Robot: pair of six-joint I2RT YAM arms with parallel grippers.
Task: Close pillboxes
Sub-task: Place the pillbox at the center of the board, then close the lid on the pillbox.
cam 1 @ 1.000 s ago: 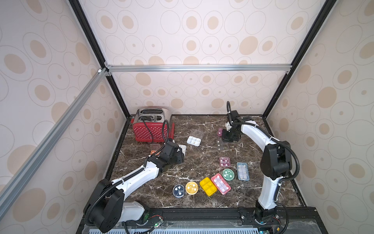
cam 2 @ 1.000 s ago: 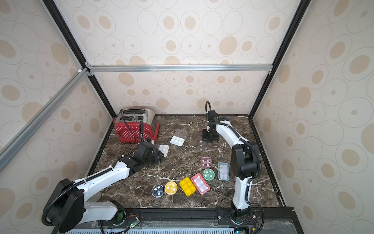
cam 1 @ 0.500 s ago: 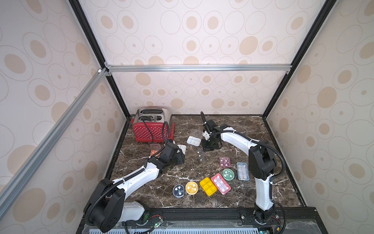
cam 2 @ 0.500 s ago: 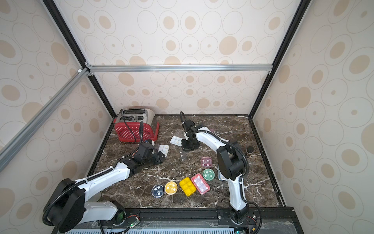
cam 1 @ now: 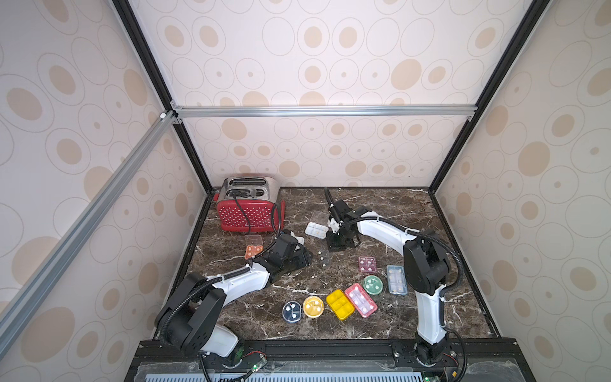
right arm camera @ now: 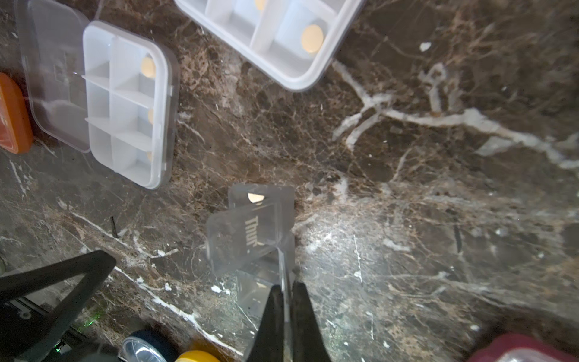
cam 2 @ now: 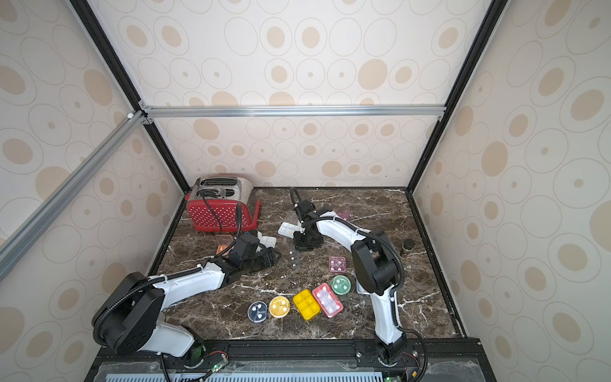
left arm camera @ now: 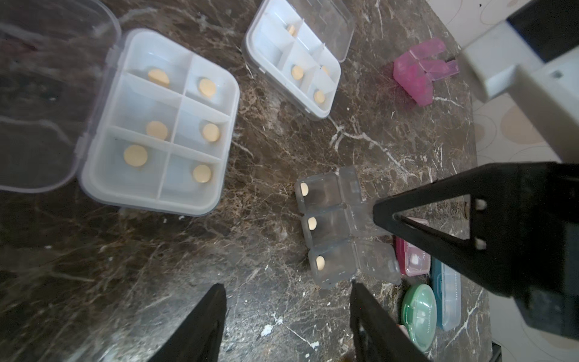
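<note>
My right gripper alone is holding the clear pillbox, by its thin lid (right arm camera: 281, 262), so next I let go of the lid and put my left gripper against the box (left arm camera: 326, 228) first.
A clear three-compartment pillbox (cam 1: 323, 258) (left arm camera: 329, 228) lies mid-table with its lids up. My right gripper (right arm camera: 285, 286) (cam 1: 333, 246) is shut on one thin clear lid of it (right arm camera: 250, 238). My left gripper (left arm camera: 286, 286) (cam 1: 299, 256) hovers open just left of this box, with nothing between its fingers. Two white pillboxes stand open: one (left arm camera: 159, 125) (cam 2: 267, 240) beside the left gripper, the other (left arm camera: 294, 62) (cam 1: 316, 230) farther back. An orange pillbox (cam 1: 254, 251) with its lid open lies near the toaster. A pink translucent pillbox (left arm camera: 416, 75) (cam 2: 345, 215) sits at the back.
A red dotted toaster (cam 1: 248, 208) with its cord stands at the back left. Several closed pillboxes line the front, among them a blue round one (cam 1: 292, 311), a yellow one (cam 1: 340, 304), a red one (cam 1: 360, 300) and a green round one (cam 1: 373, 284). A dark jar (cam 2: 408, 246) stands at the right.
My right arm has swung from the back right towards the middle and forward, dragging the clear pillbox along. The left arm has shifted right, towards the clear pillbox.
</note>
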